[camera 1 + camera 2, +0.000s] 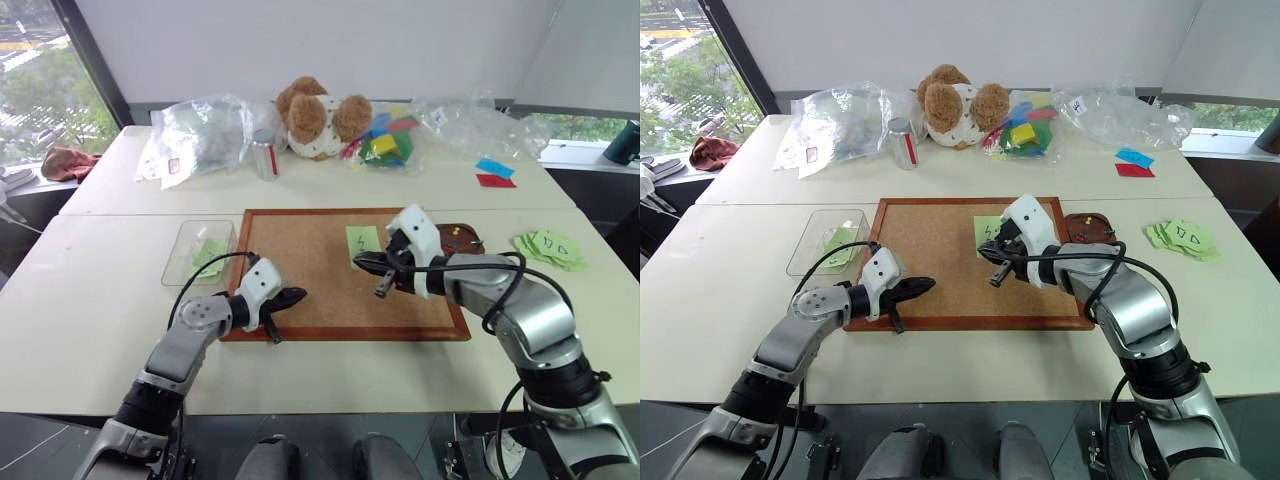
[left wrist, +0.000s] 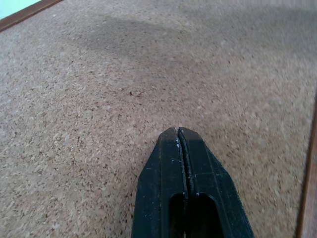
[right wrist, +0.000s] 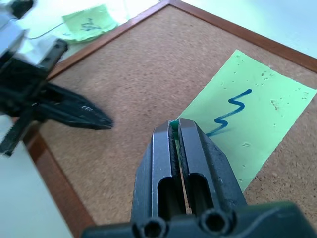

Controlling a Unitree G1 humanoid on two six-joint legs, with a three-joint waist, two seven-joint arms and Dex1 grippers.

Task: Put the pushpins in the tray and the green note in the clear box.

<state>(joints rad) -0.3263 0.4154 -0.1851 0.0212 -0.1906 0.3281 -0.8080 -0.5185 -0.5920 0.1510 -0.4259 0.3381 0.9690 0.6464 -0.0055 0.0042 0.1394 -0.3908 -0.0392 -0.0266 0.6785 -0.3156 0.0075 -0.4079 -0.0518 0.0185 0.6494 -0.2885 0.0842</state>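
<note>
My left gripper will carry the green note (image 1: 363,241) standing out almost straight with a slight curl, because the note looks small and flat with straight edges (image 1: 349,243).
The green note (image 3: 257,124) with a dark zigzag lies flat on the corkboard (image 1: 300,250), near its far edge. My right gripper (image 3: 175,123) hovers just in front of the note, shut, with a small dark green pushpin (image 3: 173,125) pinched at its tips. The reddish-brown tray (image 1: 466,238) sits off the board's right edge, partly behind my right wrist, with a few small pins in it. The clear box (image 1: 180,262) stands left of the board and holds other green notes. My left gripper (image 1: 299,294) is shut and empty, low over the board's near left part.
A pile of green notes (image 1: 548,248) lies at the right. At the back of the table are a plush bear (image 1: 320,115), two clear plastic bags (image 1: 200,135), a metal can (image 1: 264,155), coloured blocks (image 1: 385,140) and blue and red paper pieces (image 1: 495,172).
</note>
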